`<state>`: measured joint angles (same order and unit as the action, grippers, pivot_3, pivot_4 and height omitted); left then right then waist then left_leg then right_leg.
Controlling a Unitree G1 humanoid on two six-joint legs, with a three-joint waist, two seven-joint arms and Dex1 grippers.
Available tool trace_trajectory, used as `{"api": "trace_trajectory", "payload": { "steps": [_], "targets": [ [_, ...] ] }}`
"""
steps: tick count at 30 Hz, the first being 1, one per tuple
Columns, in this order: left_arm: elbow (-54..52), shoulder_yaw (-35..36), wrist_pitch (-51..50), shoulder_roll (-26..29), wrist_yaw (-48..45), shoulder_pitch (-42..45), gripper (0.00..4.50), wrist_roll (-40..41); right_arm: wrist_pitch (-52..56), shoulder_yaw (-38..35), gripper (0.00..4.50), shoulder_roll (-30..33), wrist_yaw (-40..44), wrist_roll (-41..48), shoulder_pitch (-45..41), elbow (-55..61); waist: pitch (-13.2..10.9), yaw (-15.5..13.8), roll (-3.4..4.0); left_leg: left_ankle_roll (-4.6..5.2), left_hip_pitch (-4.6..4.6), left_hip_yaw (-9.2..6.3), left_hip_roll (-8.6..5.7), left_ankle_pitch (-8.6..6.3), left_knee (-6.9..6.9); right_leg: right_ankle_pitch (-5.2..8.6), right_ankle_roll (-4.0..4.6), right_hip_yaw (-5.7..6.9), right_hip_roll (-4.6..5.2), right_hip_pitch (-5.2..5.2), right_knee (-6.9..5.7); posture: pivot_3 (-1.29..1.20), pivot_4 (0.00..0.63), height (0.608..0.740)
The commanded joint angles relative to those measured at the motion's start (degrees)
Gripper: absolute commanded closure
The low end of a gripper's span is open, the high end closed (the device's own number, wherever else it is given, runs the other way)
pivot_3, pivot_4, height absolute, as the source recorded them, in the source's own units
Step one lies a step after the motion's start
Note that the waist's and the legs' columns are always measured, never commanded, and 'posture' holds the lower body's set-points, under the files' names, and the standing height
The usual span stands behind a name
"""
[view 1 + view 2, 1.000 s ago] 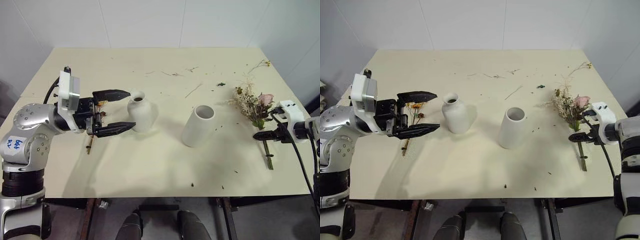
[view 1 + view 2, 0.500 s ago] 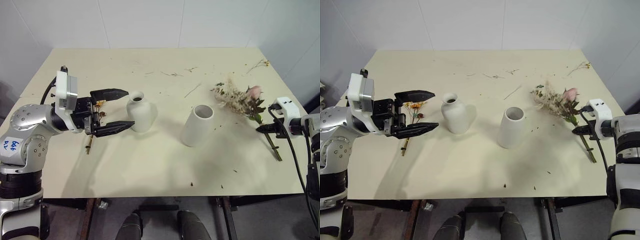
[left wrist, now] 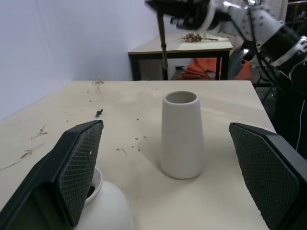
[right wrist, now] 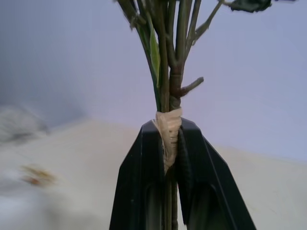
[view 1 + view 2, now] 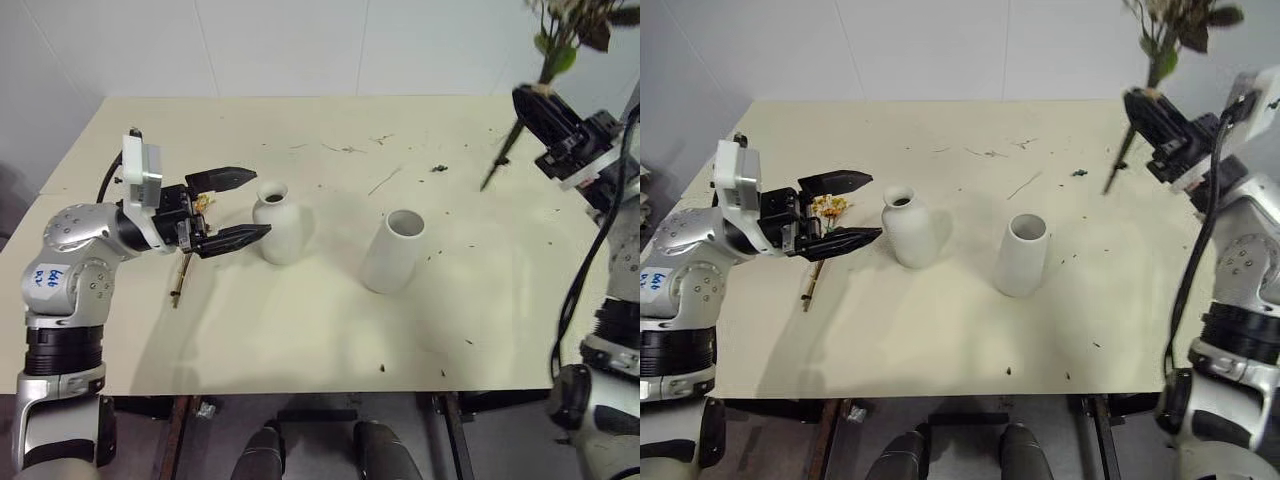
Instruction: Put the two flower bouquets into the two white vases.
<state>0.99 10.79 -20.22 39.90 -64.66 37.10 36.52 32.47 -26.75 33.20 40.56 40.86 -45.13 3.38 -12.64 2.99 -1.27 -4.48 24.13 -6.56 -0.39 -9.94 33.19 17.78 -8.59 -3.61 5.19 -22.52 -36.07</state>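
The large bouquet's stem ends (image 5: 486, 186) point down, so my right gripper should keep carrying them to the tall cylinder vase's opening (image 5: 405, 223) and let go once they are inside.
My right gripper (image 5: 525, 105) is shut on the taped stems (image 4: 169, 125) of the large bouquet (image 5: 1162, 40). It holds the bunch upright, high above the table's far right, with the stem ends (image 5: 490, 178) hanging free. The small bouquet (image 5: 824, 207), with yellow-orange flowers, lies on the table to the left of the squat white vase (image 5: 277, 228). My left gripper (image 5: 262, 203) is open just above those flowers and beside the squat vase. The tall cylinder vase (image 5: 393, 250) stands upright in the middle of the table, and the left wrist view has it (image 3: 181, 136) ahead between the fingers.
Loose dried twigs (image 5: 385, 180) and crumbs lie scattered over the far half of the cream table (image 5: 300, 330). A white wall closes off the back, and the right side is open. In the left wrist view another table (image 3: 201, 43) stands beyond.
My right gripper shut on the large bouquet's stems, lifted it off the table and swung it up and leftward until it stood upright. The left gripper moved slightly toward the squat vase.
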Motion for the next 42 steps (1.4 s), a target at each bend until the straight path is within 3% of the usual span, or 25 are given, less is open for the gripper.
{"api": "trace_trajectory", "payload": {
  "steps": [1, 9, 20, 27, 33, 34, 42],
  "targets": [
    [1.46, 1.03, 2.78, -1.27, 1.68, 0.99, 0.0, -1.3, 2.01, 0.99, 4.46, -2.17, -4.11, 5.46, 2.11, 10.68, 0.01, -0.42, -0.01, 0.0, 0.01, 0.0, 0.0, 0.0, 0.0, 0.0, 0.0, 0.0, 0.01, 0.02, 0.03, 0.0, 0.15, 0.74],
    [1.36, 1.49, 3.1, -2.29, 3.52, -0.44, 0.0, -1.78, 1.91, 6.32, 4.46, -7.47, -6.18, 8.29, 7.13, 14.0, 0.02, -1.27, -0.03, 0.01, 0.0, -0.01, 0.0, 0.0, -0.01, -0.03, 0.03, 0.0, 0.0, 0.02, 0.07, 0.0, 0.15, 0.74],
    [-1.65, 4.8, 2.81, -0.22, 5.93, -4.02, 0.0, -1.38, -5.22, 11.94, 4.46, -5.81, 0.8, 1.72, 13.0, 10.88, 0.02, -1.28, -0.03, 0.01, 0.0, 0.0, 0.03, 0.0, -0.04, -0.02, 0.05, 0.0, -0.03, 0.0, 0.08, 0.0, 0.15, 0.74],
    [4.17, 7.45, 4.67, 7.2, 7.01, -4.06, 0.0, -6.55, -5.55, 10.45, 2.27, -4.55, 1.06, 2.0, 14.82, 10.57, 0.02, -1.08, -0.03, 0.01, -0.01, -0.01, 0.09, 0.0, -0.07, -0.03, 0.1, 0.0, -0.1, -0.02, 0.1, 0.0, 0.15, 0.74],
    [7.94, 4.59, 2.76, 11.02, 11.41, -2.36, 0.0, -12.68, -8.65, 8.14, 0.19, 0.08, 3.39, -0.19, 15.08, 7.33, 0.02, -1.5, -0.04, 0.01, -0.02, -0.01, 0.12, -0.01, -0.09, -0.02, 0.14, 0.0, -0.13, 0.01, 0.15, 0.0, 0.15, 0.74],
    [7.92, 3.68, 0.33, 11.83, 12.87, -2.02, 0.0, -13.91, -9.04, 7.7, 0.03, 1.64, 4.56, -0.59, 15.14, 6.84, 0.02, -1.5, -0.04, 0.01, -0.01, -0.01, 0.12, -0.01, -0.1, -0.02, 0.14, 0.0, -0.13, 0.01, 0.16, 0.0, 0.15, 0.74],
    [5.41, -2.3, -25.92, 15.67, 22.23, 1.51, 0.0, -18.52, -7.81, 5.36, 0.03, 14.99, 15.15, -0.31, 16.27, 5.7, 0.01, -1.21, -0.05, 0.03, 0.0, -0.01, 0.14, -0.02, -0.18, 0.0, 0.14, 0.0, -0.17, -0.03, 0.18, 0.0, 0.15, 0.74]
  ]
}}
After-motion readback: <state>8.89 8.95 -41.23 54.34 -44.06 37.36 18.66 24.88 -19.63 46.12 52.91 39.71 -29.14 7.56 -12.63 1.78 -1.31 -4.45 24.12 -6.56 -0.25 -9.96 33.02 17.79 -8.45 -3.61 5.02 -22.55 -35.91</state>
